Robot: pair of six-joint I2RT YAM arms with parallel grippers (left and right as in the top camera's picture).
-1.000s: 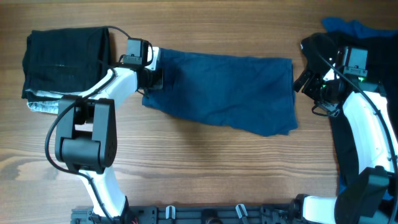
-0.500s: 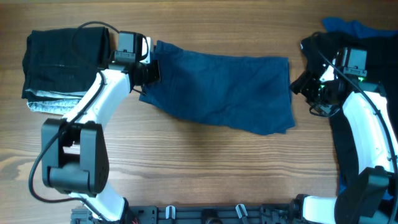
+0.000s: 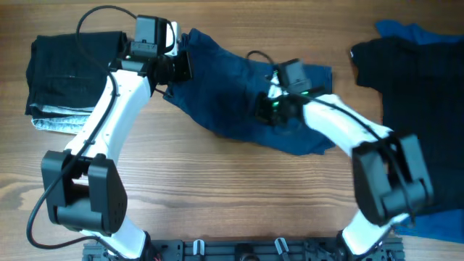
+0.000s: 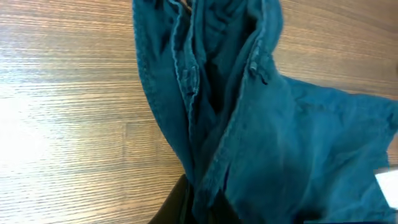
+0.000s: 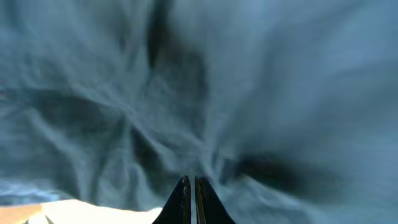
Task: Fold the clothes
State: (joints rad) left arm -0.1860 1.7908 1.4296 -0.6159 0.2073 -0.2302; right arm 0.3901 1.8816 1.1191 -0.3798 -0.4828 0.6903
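Observation:
My right gripper should back away while my left gripper lowers that end flat point(image 3: 185, 97), because the raised end of the navy shorts point(image 3: 200, 64) hangs bunched in my left gripper.
The dark navy shorts point(image 3: 232, 98) lie spread across the middle back of the table, with the left end pulled up and bunched. My left gripper point(image 3: 180, 70) is shut on that left edge. In the left wrist view the gathered cloth point(image 4: 249, 112) hangs in folds out of the left gripper point(image 4: 202, 202). My right gripper point(image 3: 262, 110) reaches over the middle of the shorts. In the right wrist view the right gripper point(image 5: 191, 182) is shut, and wrinkles in the navy fabric point(image 5: 186, 81) run together at its tips.
A folded black stack point(image 3: 72, 69) on a light grey piece point(image 3: 49, 123) sits at the far left. A black garment point(image 3: 413, 87) and brighter blue cloth point(image 3: 406, 30) lie along the right side. A rail point(image 3: 239, 250) runs along the front edge.
The right arm swung from the right edge to the middle of the shorts and its jaws closed. The left gripper drew the shorts' left edge up and toward the back, bunching it.

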